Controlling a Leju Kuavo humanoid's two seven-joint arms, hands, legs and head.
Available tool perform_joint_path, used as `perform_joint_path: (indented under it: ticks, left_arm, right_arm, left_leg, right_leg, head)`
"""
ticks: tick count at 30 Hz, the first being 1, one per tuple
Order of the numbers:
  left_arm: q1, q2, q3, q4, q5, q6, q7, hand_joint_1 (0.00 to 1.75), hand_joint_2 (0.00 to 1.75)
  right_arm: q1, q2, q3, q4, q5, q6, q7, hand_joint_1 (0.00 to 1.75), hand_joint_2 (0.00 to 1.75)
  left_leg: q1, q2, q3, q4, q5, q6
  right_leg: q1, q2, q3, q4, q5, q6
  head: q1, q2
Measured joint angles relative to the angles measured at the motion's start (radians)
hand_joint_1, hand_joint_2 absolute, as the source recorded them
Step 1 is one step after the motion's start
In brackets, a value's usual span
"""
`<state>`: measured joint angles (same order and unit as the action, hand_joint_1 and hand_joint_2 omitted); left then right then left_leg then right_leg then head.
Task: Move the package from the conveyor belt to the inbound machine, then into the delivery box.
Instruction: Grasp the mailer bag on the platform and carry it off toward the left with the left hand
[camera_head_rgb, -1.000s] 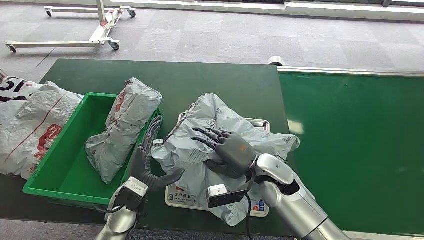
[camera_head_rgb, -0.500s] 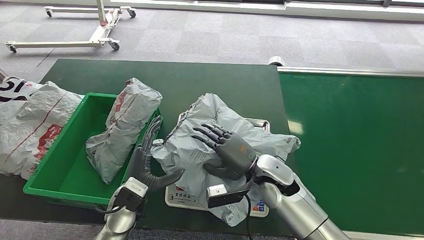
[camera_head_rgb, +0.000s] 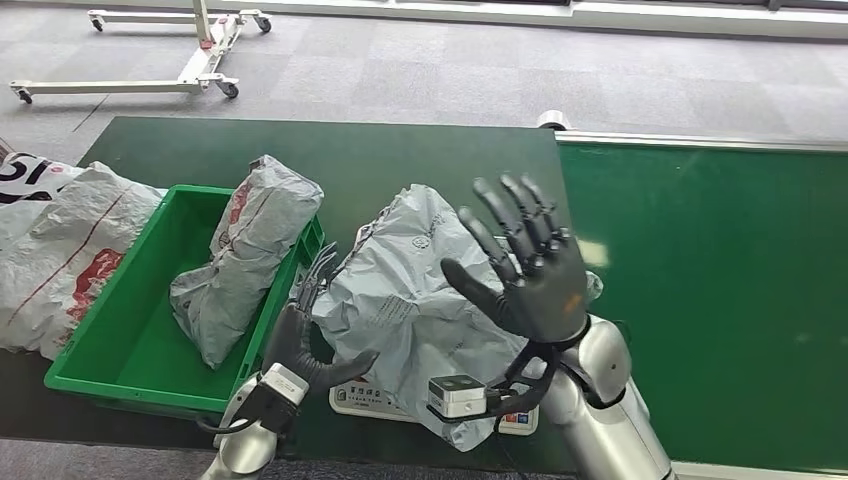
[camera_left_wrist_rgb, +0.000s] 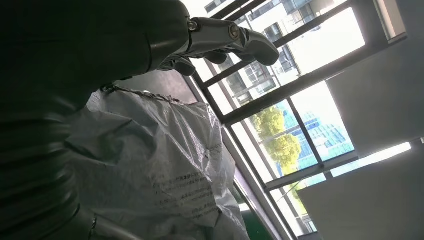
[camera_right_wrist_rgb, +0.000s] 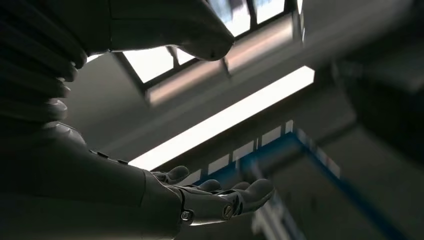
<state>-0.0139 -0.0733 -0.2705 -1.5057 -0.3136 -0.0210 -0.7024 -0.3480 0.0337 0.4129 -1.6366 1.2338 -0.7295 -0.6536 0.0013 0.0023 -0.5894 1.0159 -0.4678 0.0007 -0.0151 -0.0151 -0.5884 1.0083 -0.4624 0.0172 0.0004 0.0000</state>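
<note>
The grey package (camera_head_rgb: 400, 300) will spread out across the green box's rim when the robot lowers it in, because loose, crumpled plastic (camera_head_rgb: 425, 220) reaches wide over the plate.
A crumpled grey package (camera_head_rgb: 415, 285) lies on the white inbound machine plate (camera_head_rgb: 365, 392) in the middle of the dark green table. My right hand (camera_head_rgb: 525, 265) is lifted above the package, fingers up and spread, holding nothing. My left hand (camera_head_rgb: 305, 335) stands open against the package's left side, by the wall of the green delivery box (camera_head_rgb: 110, 330). The left wrist view shows the package (camera_left_wrist_rgb: 160, 165) close beside the fingers (camera_left_wrist_rgb: 225, 37). In the right wrist view, the open right hand (camera_right_wrist_rgb: 210, 197) points toward the ceiling.
Another grey package (camera_head_rgb: 240, 265) leans inside the green box. A large white sack (camera_head_rgb: 55, 250) lies left of the box. The green conveyor belt (camera_head_rgb: 700, 270) runs on the right. A white wheeled frame (camera_head_rgb: 190, 55) stands on the floor beyond the table.
My right hand has let go of the package and risen off it, tipping its spread fingers up. My left hand has shifted slightly toward the package.
</note>
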Motion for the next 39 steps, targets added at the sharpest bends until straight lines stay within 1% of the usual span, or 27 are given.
perform_joint_path:
  ticks: [1,2,4,7,10,17,20,22,24,25,27,29,33,36,39]
  left_arm:
    - [-0.002,-0.004,0.0,0.003,-0.004,0.004,0.0,0.0,1.75]
    - [-0.003,-0.007,0.0,0.007,-0.009,0.01,0.0,0.0,1.75]
    - [-0.003,-0.011,-0.001,0.013,-0.021,0.025,0.0,0.0,1.75]
    - [-0.003,-0.016,-0.007,0.019,-0.038,0.038,0.0,0.0,1.75]
    - [-0.004,-0.023,-0.012,0.024,-0.051,0.044,0.001,0.0,1.75]
    - [-0.009,-0.029,-0.015,0.043,-0.076,0.052,0.005,0.0,1.75]
    - [-0.032,-0.029,-0.034,0.073,-0.133,0.002,0.036,0.0,1.75]
    - [-0.067,-0.029,-0.071,0.118,-0.204,-0.077,0.069,0.0,1.75]
    - [-0.113,-0.031,-0.132,0.189,-0.296,-0.164,0.096,0.0,1.75]
    - [-0.135,-0.034,-0.168,0.231,-0.338,-0.192,0.103,0.0,1.75]
    - [-0.174,-0.047,-0.231,0.317,-0.392,-0.211,0.105,0.0,1.75]
    - [-0.212,-0.062,-0.278,0.395,-0.414,-0.207,0.1,0.0,1.75]
    - [-0.277,-0.086,-0.336,0.518,-0.428,-0.182,0.084,1.75,1.75]
    - [-0.316,-0.101,-0.358,0.587,-0.424,-0.159,0.072,1.75,1.75]
    - [-0.341,-0.11,-0.369,0.627,-0.418,-0.148,0.067,1.75,1.75]
  right_arm:
    - [0.009,0.023,-0.061,-0.082,0.013,-0.022,-0.023,0.0,1.75]
    - [0.017,0.041,-0.118,-0.161,0.018,-0.022,-0.033,0.0,1.75]
    - [0.037,0.065,-0.197,-0.284,0.015,0.011,-0.038,0.0,1.75]
    - [0.054,0.095,-0.254,-0.408,0.008,0.025,-0.041,0.0,1.75]
    - [0.063,0.117,-0.285,-0.482,0.002,0.029,-0.041,0.0,1.75]
    - [0.079,0.142,-0.318,-0.535,0.019,0.032,-0.041,0.0,1.75]
    - [0.079,0.157,-0.318,-0.536,0.025,0.032,-0.041,0.0,1.75]
    - [0.076,0.172,-0.318,-0.535,0.025,0.032,-0.041,0.0,1.75]
    - [0.07,0.189,-0.318,-0.534,0.026,0.033,-0.041,0.0,1.75]
    - [0.067,0.198,-0.318,-0.533,0.026,0.033,-0.041,0.0,1.75]
    - [0.064,0.212,-0.318,-0.53,0.027,0.033,-0.042,0.0,1.75]
    - [0.064,0.222,-0.318,-0.528,0.027,0.033,-0.042,0.0,1.75]
    - [0.063,0.231,-0.318,-0.525,0.021,0.033,-0.041,0.0,1.75]
    - [0.063,0.233,-0.318,-0.524,0.02,0.034,-0.041,0.0,1.75]
    - [0.063,0.233,-0.318,-0.521,0.019,0.034,-0.041,0.0,1.75]
  left_leg:
    - [0.0,0.0,0.0,0.0,0.0,0.0]
    - [0.0,0.0,0.001,0.0,-0.001,0.0]
    - [0.0,0.001,0.001,0.0,-0.001,0.001]
    - [0.0,0.003,0.002,0.0,-0.002,0.001]
    - [0.0,0.003,0.003,0.0,-0.002,0.001]
    - [0.0,0.003,0.003,0.0,-0.001,0.0]
    - [0.0,0.003,0.003,0.0,-0.001,0.001]
    - [0.0,0.002,0.003,0.0,-0.001,0.001]
    - [0.0,0.002,0.003,0.0,-0.001,0.001]
    - [-0.001,0.003,0.003,0.0,-0.001,0.001]
    - [-0.001,0.003,0.003,0.0,-0.001,0.001]
    - [-0.002,0.003,0.003,0.0,-0.001,0.001]
    - [-0.002,0.003,0.003,0.0,-0.001,0.001]
    - [-0.001,0.003,0.003,0.0,-0.001,0.001]
    - [-0.001,0.003,0.004,0.0,-0.001,0.001]
  right_leg:
    - [0.0,0.0,0.0,0.0,0.0,0.0]
    - [0.0,0.0,0.001,0.0,-0.001,0.0]
    - [0.0,0.0,0.002,0.0,-0.002,0.0]
    - [-0.001,0.002,0.002,0.0,-0.001,0.0]
    - [-0.001,0.002,0.002,-0.001,-0.001,0.0]
    - [0.0,0.002,0.002,0.0,0.0,0.0]
    - [0.0,0.002,0.002,0.0,0.0,0.0]
    - [0.0,0.002,0.003,0.0,0.0,0.0]
    - [-0.001,0.002,0.003,0.0,0.0,0.0]
    - [-0.001,0.002,0.003,0.0,0.0,0.001]
    - [-0.001,0.002,0.003,0.0,0.001,0.001]
    - [-0.002,0.002,0.003,0.0,0.001,0.001]
    - [-0.002,0.002,0.003,0.0,0.001,0.001]
    - [-0.002,0.002,0.003,0.0,0.001,0.001]
    - [-0.001,0.002,0.004,0.0,0.001,0.001]
  head:
    - [0.0,0.0]
    - [0.0,0.0]
    - [0.0,0.0]
    - [0.0,0.0]
    - [0.0,0.0]
    - [0.0,0.0]
    - [0.0,0.0]
    - [0.0,0.0]
    - [0.0,0.0]
    - [0.0,0.0]
    - [0.0,0.0]
    - [0.0,0.0]
    - [0.0,0.0]
    - [0.0,0.0]
    - [0.0,0.0]
